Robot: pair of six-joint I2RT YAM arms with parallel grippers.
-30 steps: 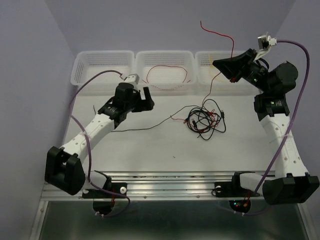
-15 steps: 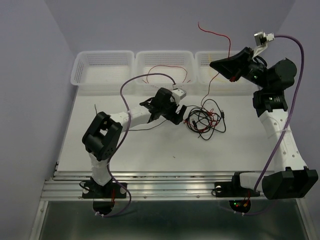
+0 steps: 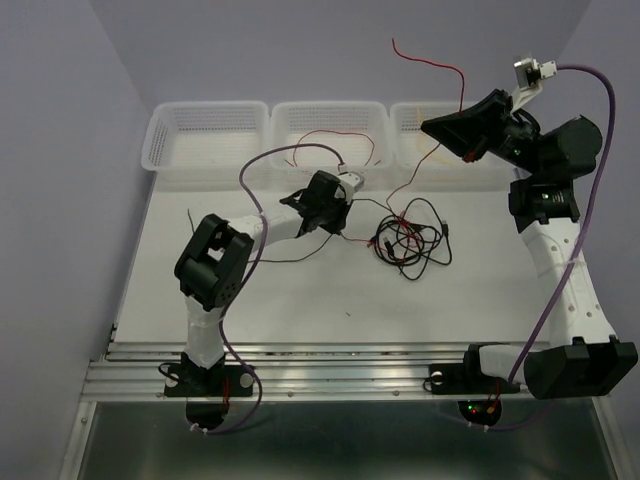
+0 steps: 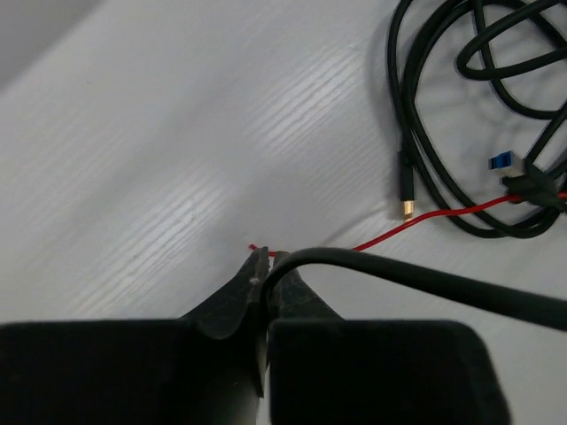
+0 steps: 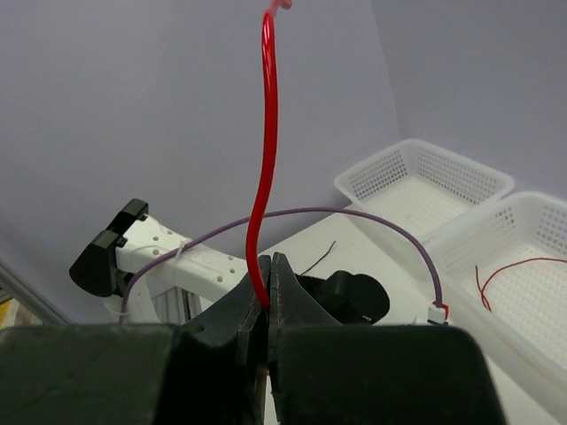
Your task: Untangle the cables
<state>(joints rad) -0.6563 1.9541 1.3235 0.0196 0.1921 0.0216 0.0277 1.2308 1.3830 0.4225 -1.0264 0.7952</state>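
Note:
The red cable and my left gripper's black cable come together at the tangle point(image 3: 402, 216), so my right gripper should grab the red cable lower point(image 3: 411, 181) while my left gripper pulls away.
A tangle of black and red cables point(image 3: 410, 240) lies right of the table's middle. My left gripper point(image 3: 343, 228) is at the tangle's left edge, down on the table. In the left wrist view its jaws point(image 4: 268, 261) are shut on a black cable point(image 4: 425, 276) that runs off to the right. A red cable's end point(image 4: 399, 232) lies just past the tips. My right gripper point(image 3: 432, 126) is raised at the back right, shut on a red cable point(image 5: 264, 159). That cable stands up above the jaws and hangs down to the tangle. A yellow cable point(image 3: 432, 154) shows faintly in the right basket.
Three white baskets line the back edge: left point(image 3: 205, 140), middle point(image 3: 330, 125) holding another red cable point(image 3: 335, 140), and right point(image 3: 415, 115). A black cable tail point(image 3: 270, 258) trails left over the table. Purple arm cables point(image 3: 290, 152) arc above the left arm.
My left arm swung from the baskets over to the tangle's left edge, and its open gripper closed on the black cable. The right arm kept the red cable raised, barely moving.

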